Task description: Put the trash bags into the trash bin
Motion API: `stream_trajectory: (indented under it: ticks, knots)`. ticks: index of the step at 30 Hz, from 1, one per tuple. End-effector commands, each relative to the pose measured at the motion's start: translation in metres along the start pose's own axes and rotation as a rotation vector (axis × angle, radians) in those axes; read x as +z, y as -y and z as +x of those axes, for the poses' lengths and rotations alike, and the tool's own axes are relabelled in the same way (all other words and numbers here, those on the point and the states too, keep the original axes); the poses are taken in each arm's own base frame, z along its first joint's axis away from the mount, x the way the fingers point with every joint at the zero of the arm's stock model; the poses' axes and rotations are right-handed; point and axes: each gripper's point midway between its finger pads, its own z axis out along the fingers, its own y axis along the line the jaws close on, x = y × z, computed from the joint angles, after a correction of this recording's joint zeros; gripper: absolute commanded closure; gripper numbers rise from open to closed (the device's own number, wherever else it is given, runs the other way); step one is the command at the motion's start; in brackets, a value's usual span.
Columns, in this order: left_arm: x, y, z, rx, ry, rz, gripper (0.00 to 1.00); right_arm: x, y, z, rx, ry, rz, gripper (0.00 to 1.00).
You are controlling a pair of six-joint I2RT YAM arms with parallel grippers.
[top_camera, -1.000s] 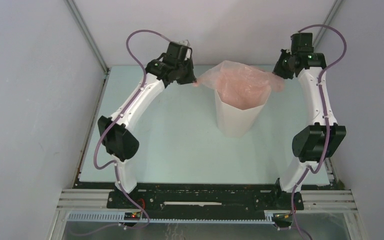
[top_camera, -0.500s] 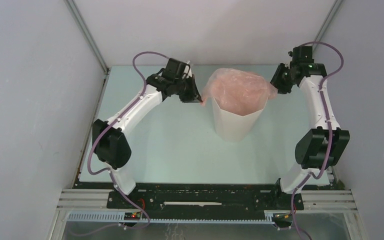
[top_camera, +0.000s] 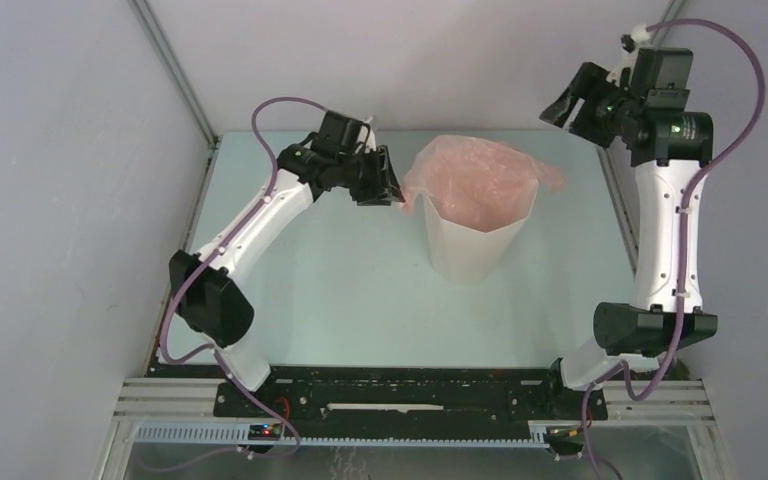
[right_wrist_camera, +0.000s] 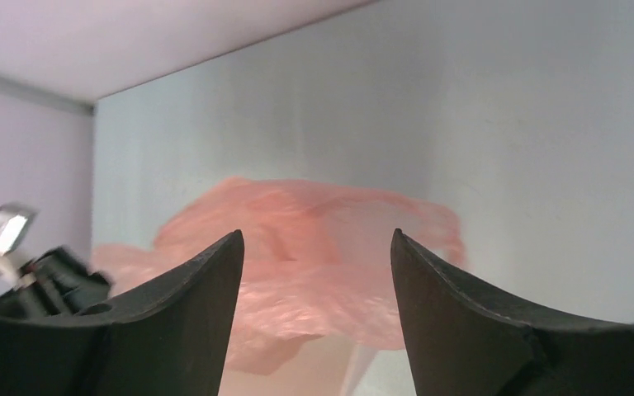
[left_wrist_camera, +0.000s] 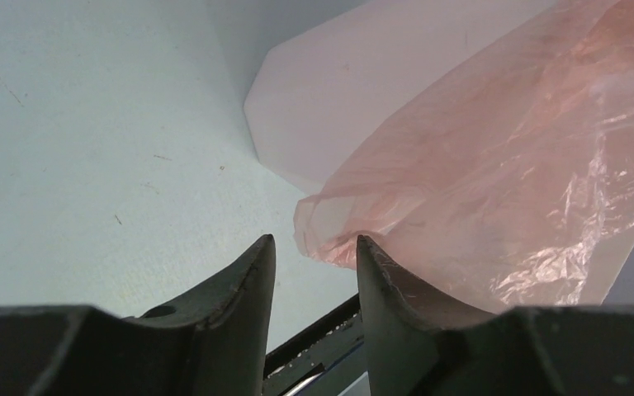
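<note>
Loose film (top_camera: 472,157) is bunched up at the back, so I expect the pale-pink trash bag (top_camera: 482,202) to open out and fold over the trash bin's near rim when I pull it.
The white faceted trash bin (top_camera: 465,245) stands upright at the middle back of the table. The pale-pink trash bag (top_camera: 480,180) sits in its mouth, its film draped over the rim on both sides. My left gripper (top_camera: 392,193) is at the bin's left rim and open. In the left wrist view the trash bag (left_wrist_camera: 495,165) ends just past my left gripper (left_wrist_camera: 314,241), brushing the right fingertip, with the trash bin (left_wrist_camera: 330,107) behind. My right gripper (top_camera: 564,103) is raised at the back right, open and apart from the bag. From my right gripper (right_wrist_camera: 315,236) the trash bag (right_wrist_camera: 322,214) and trash bin (right_wrist_camera: 322,375) lie below.
Grey enclosure walls (top_camera: 60,200) close in the pale-green table (top_camera: 340,290) on the left, back and right. The black base rail (top_camera: 410,395) with both arm mounts runs along the near edge.
Both grippers have opened and let go of the bag's edges. The right arm has lifted up and back, away from the bin. The left gripper stays by the bin's left rim.
</note>
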Motion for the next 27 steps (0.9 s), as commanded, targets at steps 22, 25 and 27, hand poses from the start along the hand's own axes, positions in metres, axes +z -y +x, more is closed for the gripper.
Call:
stream_trajectory:
  ticks: [22,25,27]
  knots:
    - [-0.018,0.015,0.009,0.002,0.004,0.097,0.69,0.027,-0.165,0.093,-0.712,-0.008,-0.417,0.56]
    - [-0.022,0.013,0.009,0.010,0.005,0.084,0.69,0.007,-0.164,0.098,-0.692,-0.024,-0.438,0.75]
    - [-0.028,0.011,0.010,0.021,0.009,0.072,0.68,-0.009,-0.162,0.106,-0.675,-0.043,-0.459,0.92]
